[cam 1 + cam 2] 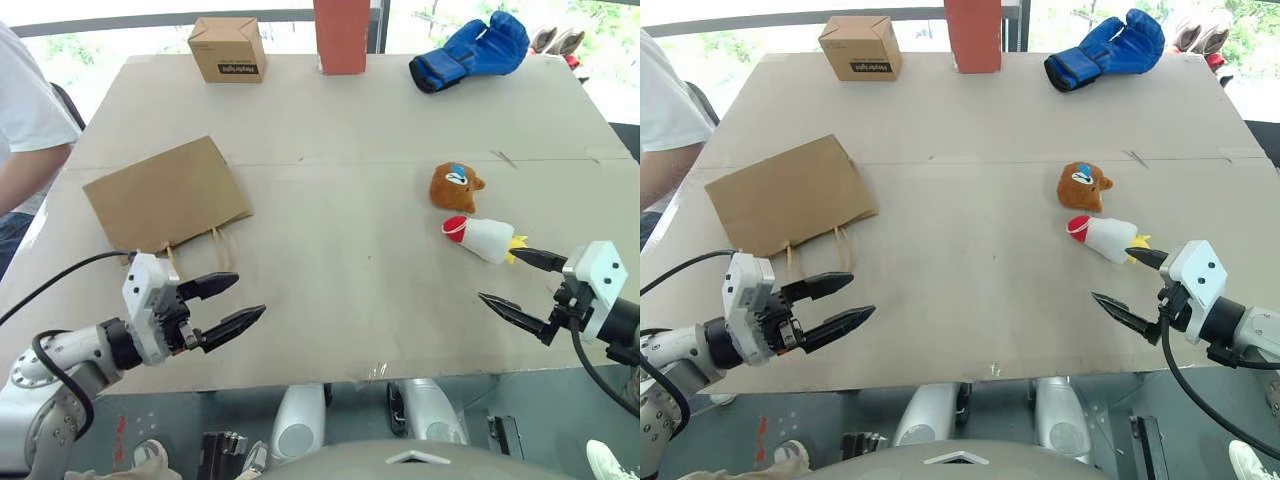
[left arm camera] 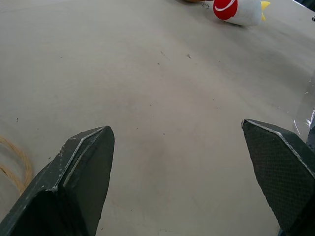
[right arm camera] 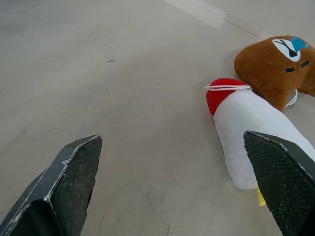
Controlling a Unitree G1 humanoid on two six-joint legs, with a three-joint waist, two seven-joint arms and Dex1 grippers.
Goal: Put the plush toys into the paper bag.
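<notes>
The twisted handle (image 1: 222, 250) is keeping a round arc (image 2: 23, 160), so I expect it to stay looped above the paper bag's opening when I turn the bag upright.
A brown plush toy (image 1: 455, 186) with a blue-white face patch lies on the table's right half. Just in front of it lies a white plush toy (image 1: 485, 238) with a red end and yellow bits. The brown paper bag (image 1: 165, 193) lies flat on the left, its loop handles pointing toward me. My right gripper (image 1: 518, 280) hovers open just in front of the white plush toy (image 3: 251, 125), nothing between its fingers. My left gripper (image 1: 232, 300) is open and empty near the table's front edge, just in front of the bag's handles (image 1: 222, 246).
A small cardboard box (image 1: 228, 48), a red-brown block (image 1: 341, 35) and a blue boxing glove (image 1: 472, 50) stand along the far edge. A person's arm in a white sleeve (image 1: 25, 120) is at the left side of the table (image 1: 350, 280).
</notes>
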